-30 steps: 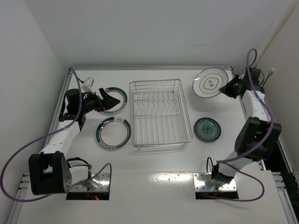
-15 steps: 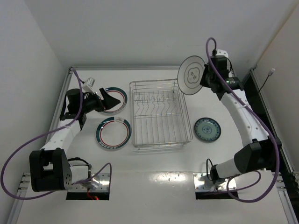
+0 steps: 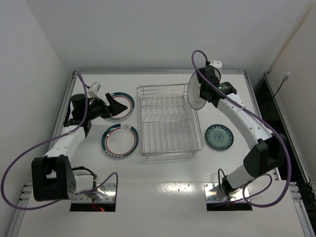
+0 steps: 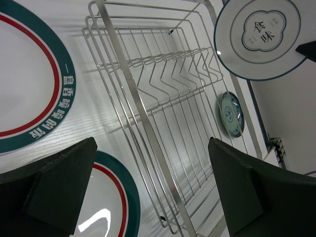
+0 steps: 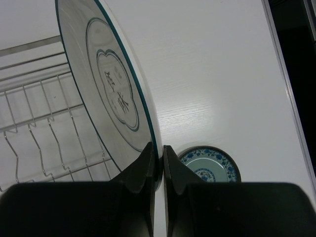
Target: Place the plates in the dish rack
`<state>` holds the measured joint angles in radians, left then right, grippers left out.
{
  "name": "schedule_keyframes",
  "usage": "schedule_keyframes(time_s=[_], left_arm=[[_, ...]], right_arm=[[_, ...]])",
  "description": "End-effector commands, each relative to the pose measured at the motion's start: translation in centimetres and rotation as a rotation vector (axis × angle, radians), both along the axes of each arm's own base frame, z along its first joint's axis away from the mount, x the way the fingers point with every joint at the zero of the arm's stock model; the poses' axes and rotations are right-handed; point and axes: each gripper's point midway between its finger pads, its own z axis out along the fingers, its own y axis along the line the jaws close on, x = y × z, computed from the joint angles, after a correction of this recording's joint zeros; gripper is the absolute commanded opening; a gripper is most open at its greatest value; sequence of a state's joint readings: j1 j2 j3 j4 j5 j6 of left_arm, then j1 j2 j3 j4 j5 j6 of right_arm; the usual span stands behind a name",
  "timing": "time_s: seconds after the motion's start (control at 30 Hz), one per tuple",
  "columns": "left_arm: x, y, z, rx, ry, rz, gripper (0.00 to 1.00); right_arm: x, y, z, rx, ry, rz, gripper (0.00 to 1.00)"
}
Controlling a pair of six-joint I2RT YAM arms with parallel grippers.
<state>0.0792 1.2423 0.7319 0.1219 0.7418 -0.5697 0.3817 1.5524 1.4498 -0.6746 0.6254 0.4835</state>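
Observation:
My right gripper goes on lowering the pale grey-ringed plate (image 3: 195, 92) until it sits in the empty end gap (image 3: 181, 104), because the plate stands on edge, in line with the dish rack's prongs.
My right gripper (image 3: 203, 93) is shut on the rim of the pale grey-ringed plate (image 3: 194, 92) and holds it upright on edge above the right end of the silver wire dish rack (image 3: 169, 120). In the right wrist view the plate (image 5: 111, 91) stands between my fingers (image 5: 158, 150). My left gripper (image 3: 111, 106) is open and empty over the far teal-rimmed plate (image 3: 126, 102). The second teal-rimmed plate (image 3: 119, 140) lies left of the rack. The small patterned teal plate (image 3: 218, 137) lies right of it.
A raised metal border (image 3: 158, 72) runs along the table's far edge. White walls close in at the back and left. The rack's upright prongs (image 4: 168, 74) stand in its far half.
My right arm has swung left from the far right corner, lifting the grey-ringed plate off the table and turning it on edge over the rack's right end. The left arm has stayed still.

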Motion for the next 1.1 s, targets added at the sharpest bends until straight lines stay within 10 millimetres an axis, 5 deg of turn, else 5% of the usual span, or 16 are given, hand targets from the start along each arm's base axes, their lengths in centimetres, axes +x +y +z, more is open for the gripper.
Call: schedule_keyframes(time_s=[0.0,0.6,0.8,1.07], left_arm=[[0.7,-0.2,2.0,0.003,-0.078,-0.020,0.95],[0.6,-0.4,2.1,-0.007,-0.073,-0.026,0.95],[0.6,-0.4,2.1,-0.007,-0.073,-0.026,0.95],[0.5,-0.4,2.0,-0.008,-0.063,-0.026,0.95]], right_arm=[[0.7,0.7,1.3,-0.001,-0.082,-0.037,0.00],[0.7,4.6,-4.0,-0.059,0.060,0.012,0.00],[-0.6,7.5,-7.4,0.119,0.136,0.071,0.00],[-1.2,9.6,-8.0,0.297,0.150,0.105,0.06]])
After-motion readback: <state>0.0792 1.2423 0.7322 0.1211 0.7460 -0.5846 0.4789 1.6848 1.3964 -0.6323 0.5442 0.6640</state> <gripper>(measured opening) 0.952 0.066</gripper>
